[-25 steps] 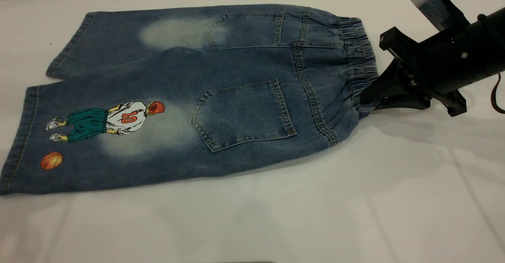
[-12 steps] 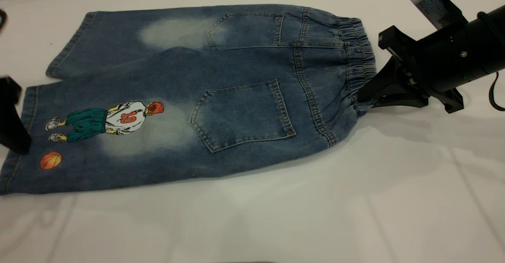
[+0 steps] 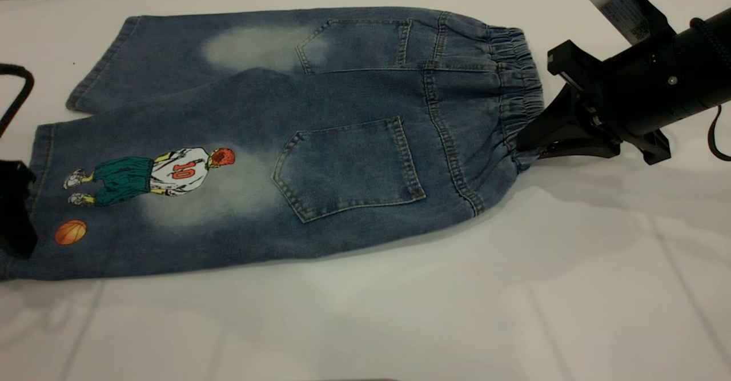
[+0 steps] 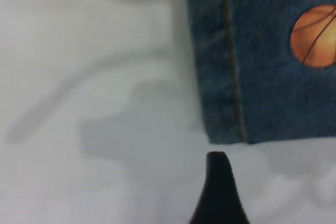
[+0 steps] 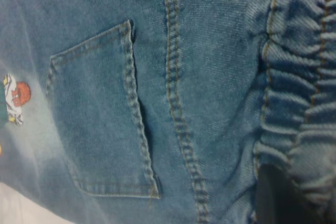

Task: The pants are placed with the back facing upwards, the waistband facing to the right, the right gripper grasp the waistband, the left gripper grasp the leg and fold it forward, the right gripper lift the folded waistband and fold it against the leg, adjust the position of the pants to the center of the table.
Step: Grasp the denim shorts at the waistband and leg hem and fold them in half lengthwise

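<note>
My left gripper will rumple the printed leg near the leg's end when I fold the leg over, because the gripper reaches only a corner of the wide hem.
The pants lie flat on the table, back up, with both patch pockets showing. The elastic waistband points right. My right gripper is shut on the waistband's near corner, and in the right wrist view the gathered waistband bunches over that gripper. The printed leg, with the number 10 player and the basketball, is the nearer one. My left gripper hangs at that leg's hem at the far left. In the left wrist view, the hem corner and basketball are close.
The plain leg lies behind the printed one. The left arm's braided cable loops at the left edge. Bare tabletop spreads in front of the pants and to their right, below the right arm.
My left gripper has come in from the left edge and dropped lower along the printed leg's hem. The right gripper holds its grip and has barely moved.
</note>
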### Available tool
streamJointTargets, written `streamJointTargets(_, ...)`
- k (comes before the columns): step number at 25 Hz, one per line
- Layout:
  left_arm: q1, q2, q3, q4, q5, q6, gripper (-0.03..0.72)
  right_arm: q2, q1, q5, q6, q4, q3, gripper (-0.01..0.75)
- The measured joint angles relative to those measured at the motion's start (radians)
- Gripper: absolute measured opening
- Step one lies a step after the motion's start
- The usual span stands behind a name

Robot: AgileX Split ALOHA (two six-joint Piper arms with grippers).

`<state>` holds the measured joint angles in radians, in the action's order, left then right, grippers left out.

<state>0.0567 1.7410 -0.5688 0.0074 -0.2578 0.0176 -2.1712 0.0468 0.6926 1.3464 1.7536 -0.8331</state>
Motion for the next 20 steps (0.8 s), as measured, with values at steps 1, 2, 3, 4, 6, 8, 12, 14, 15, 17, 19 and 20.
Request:
streamJointTargets(1,0.007,0.001,0.000,0.025,-0.003,-0.018,0.485,0.000,0.000,0.002,0.000,-0.003,0.000,0.035)
streamJointTargets(2,0.019,0.002,0.000,0.045,-0.004,-0.033,0.485,0.000,0.000,0.003,0.001,-0.005,0.000,0.035)
streamJointTargets(3,0.034,0.002,0.000,0.068,-0.006,-0.049,0.485,0.000,0.000,0.004,0.001,-0.007,0.000,0.035)
streamJointTargets(4,0.050,0.002,0.000,0.087,-0.004,-0.071,0.485,0.000,0.000,0.007,0.001,-0.009,0.000,0.035)
streamJointTargets(6,0.090,0.002,0.000,0.108,0.007,-0.108,0.485,0.000,0.000,0.010,0.001,-0.008,0.000,0.035)
streamJointTargets(8,0.105,0.002,0.000,0.118,0.017,-0.121,0.485,0.000,0.000,0.012,0.001,-0.009,0.000,0.035)
streamJointTargets(12,0.103,0.003,0.000,0.119,0.055,-0.123,0.485,0.000,0.000,0.012,0.001,-0.009,0.000,0.035)
streamJointTargets(14,0.102,0.014,0.000,0.119,0.071,-0.123,0.485,0.000,0.000,0.013,0.001,-0.009,0.000,0.035)
streamJointTargets(15,0.102,0.023,0.000,0.118,0.078,-0.123,0.485,0.000,0.000,0.014,0.001,-0.009,0.000,0.035)
streamJointTargets(17,0.097,0.058,-0.001,0.105,0.090,-0.123,0.485,0.000,0.000,0.014,0.002,-0.010,0.000,0.035)
streamJointTargets(19,0.079,0.098,-0.004,0.096,0.095,-0.124,0.485,0.000,0.000,0.014,0.004,-0.010,0.000,0.035)
streamJointTargets(20,0.068,0.120,-0.005,0.094,0.099,-0.124,0.485,0.000,0.000,0.015,0.004,-0.010,0.000,0.035)
